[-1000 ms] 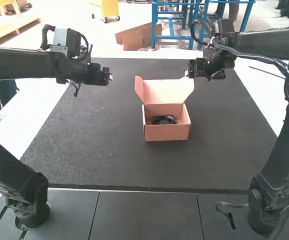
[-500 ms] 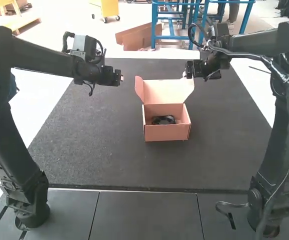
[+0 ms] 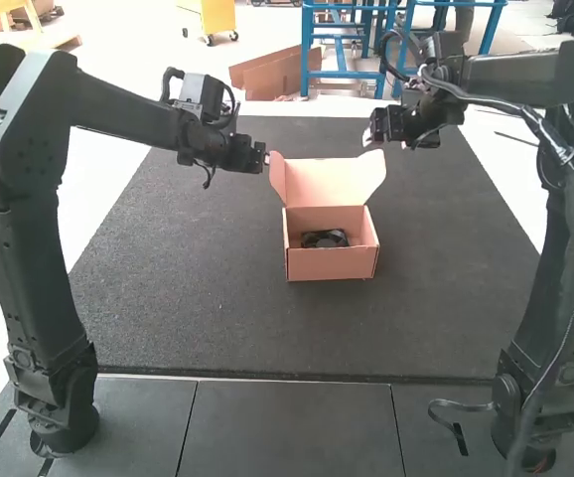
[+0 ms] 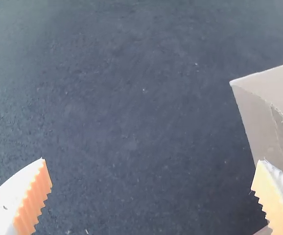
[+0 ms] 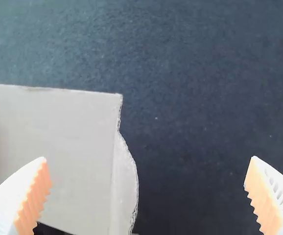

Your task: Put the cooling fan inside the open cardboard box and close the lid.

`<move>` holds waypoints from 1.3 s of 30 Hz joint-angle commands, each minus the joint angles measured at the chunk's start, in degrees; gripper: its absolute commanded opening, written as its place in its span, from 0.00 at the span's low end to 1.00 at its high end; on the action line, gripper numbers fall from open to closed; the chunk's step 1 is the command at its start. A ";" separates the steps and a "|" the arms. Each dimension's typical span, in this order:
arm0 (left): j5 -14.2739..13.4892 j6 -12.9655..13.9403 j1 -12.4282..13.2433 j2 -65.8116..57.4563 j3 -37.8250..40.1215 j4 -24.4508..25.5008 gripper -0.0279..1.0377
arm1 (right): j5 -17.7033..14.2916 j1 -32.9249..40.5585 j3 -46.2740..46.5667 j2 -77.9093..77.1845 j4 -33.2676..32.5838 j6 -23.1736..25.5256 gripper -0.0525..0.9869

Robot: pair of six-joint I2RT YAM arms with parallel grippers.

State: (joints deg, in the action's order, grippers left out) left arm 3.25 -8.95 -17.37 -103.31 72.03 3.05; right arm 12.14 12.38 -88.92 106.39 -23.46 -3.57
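The side flap (image 3: pixel 374 175) should fold inward and swing the lid over the box when the robot pulls the flap back toward its base, because a crease (image 3: pixel 361 181) joins the flap and the lid.
A small cardboard box (image 3: pixel 332 256) stands open in the middle of the dark mat, its lid (image 3: pixel 325 181) standing up at the back. The black cooling fan (image 3: pixel 324 239) lies inside it. My left gripper (image 3: pixel 259 159) hovers just left of the lid's upper left corner, open; that lid corner (image 4: pixel 271 112) sits by one orange-padded finger (image 4: pixel 271 203). My right gripper (image 3: pixel 376 136) hangs open just above the lid's upper right corner, and the lid (image 5: pixel 58 152) lies under it between the fingers (image 5: pixel 31 196).
The dark mat (image 3: pixel 168 288) covers the table around the box, with free room on all sides. A white table edge (image 3: pixel 29 229) runs along the left.
My left gripper has travelled right, from well left of the box to beside the lid's left corner. The right gripper stayed near the lid's right corner, shifting slightly up.
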 commanded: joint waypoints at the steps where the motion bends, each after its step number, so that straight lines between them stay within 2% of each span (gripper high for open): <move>1: 0.62 -0.54 -1.79 -0.05 2.77 -0.06 0.94 | 2.62 -1.48 -1.95 0.93 -0.27 0.76 0.92; 5: 0.62 -0.54 -3.11 -0.14 3.38 -0.24 0.94 | 4.56 -2.01 -3.62 2.42 -1.32 1.38 0.91; 10: 0.62 -0.54 -5.22 -0.84 4.17 0.47 0.94 | 6.93 -2.10 -7.32 4.62 -4.31 2.61 0.81; 14: 0.53 -0.63 -6.01 -0.84 4.35 0.55 0.94 | 8.69 -2.19 -9.34 5.58 -5.98 2.87 0.65; 20: 0.45 -0.63 -6.01 -0.84 4.26 0.73 0.94 | 9.13 -2.19 -9.78 5.67 -5.98 3.31 0.38; 26: 0.45 -0.63 -6.01 -0.84 4.35 1.08 0.94 | 10.53 -1.92 -10.57 6.20 -8.44 3.75 0.35; 39: 0.45 -0.54 -6.01 -0.84 4.35 1.61 0.94 | 10.53 -1.75 -10.83 6.64 -10.64 3.49 0.31</move>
State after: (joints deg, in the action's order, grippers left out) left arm 3.22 -9.30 -22.90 -103.61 73.38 4.75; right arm 21.71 11.35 -97.56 112.38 -34.02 -0.40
